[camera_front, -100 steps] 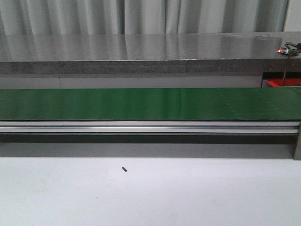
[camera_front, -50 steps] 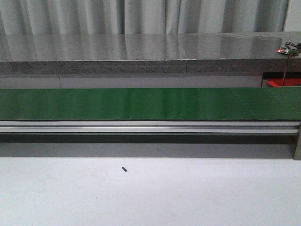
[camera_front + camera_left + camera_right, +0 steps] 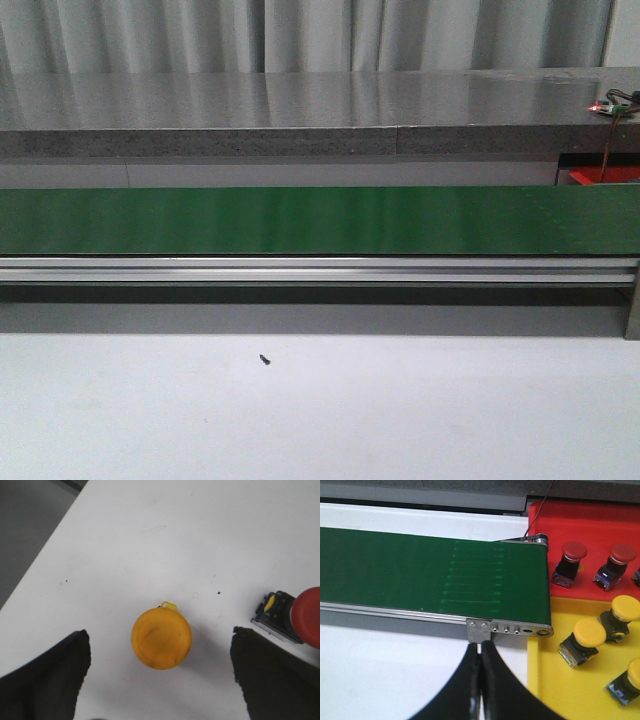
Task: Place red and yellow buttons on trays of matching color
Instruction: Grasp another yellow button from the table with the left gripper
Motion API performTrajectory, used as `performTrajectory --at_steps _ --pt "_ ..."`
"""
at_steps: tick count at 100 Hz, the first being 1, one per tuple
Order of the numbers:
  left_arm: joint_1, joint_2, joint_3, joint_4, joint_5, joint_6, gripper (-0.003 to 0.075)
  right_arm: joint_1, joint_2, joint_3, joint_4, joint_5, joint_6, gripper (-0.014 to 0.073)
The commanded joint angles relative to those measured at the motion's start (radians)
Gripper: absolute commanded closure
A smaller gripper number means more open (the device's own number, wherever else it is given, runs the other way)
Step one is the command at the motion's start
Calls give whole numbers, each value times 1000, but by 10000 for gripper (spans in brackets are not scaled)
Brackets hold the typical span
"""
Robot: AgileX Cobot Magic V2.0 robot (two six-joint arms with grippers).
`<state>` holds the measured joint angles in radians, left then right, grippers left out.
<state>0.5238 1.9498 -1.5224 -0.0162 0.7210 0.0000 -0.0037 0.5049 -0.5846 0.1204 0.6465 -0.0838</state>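
Observation:
The yellow button is centred between the left gripper's open fingers and clear of the red button, so the left gripper should keep going down and close around the yellow cap.
In the left wrist view a yellow button stands on the white table, seen from above, between the wide-apart black fingers of my open left gripper. A red button on a black base sits beside the right-hand finger. My right gripper is shut on nothing, hovering over the white table just in front of the conveyor's end. Beside it lie the yellow tray holding three yellow buttons and the red tray holding two red buttons and a third, partly in view. Neither gripper shows in the front view.
A green conveyor belt with an aluminium rail runs across the table; its end reaches the trays. Behind it a grey stone counter and curtains. A small dark speck lies on the white table. The table's edge runs well away from the yellow button.

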Motion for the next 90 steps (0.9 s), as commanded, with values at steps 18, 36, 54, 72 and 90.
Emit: performTrajectory --at_steps 18,36,54,72,90 --pt "5 3 -34 9 -71 -13 155 0 1 -26 -4 -68 -8 659" --pt "5 33 -34 16 -105 -13 155 0 1 -26 -4 -68 -8 659" --pt "5 43 -34 16 -135 -13 155 0 1 -26 -4 -68 -8 659" --pt "5 43 -34 16 -164 -13 155 0 1 -26 -4 -68 -8 659" --pt "5 72 -34 16 -162 -13 164 0 1 -26 -4 -68 -8 659"
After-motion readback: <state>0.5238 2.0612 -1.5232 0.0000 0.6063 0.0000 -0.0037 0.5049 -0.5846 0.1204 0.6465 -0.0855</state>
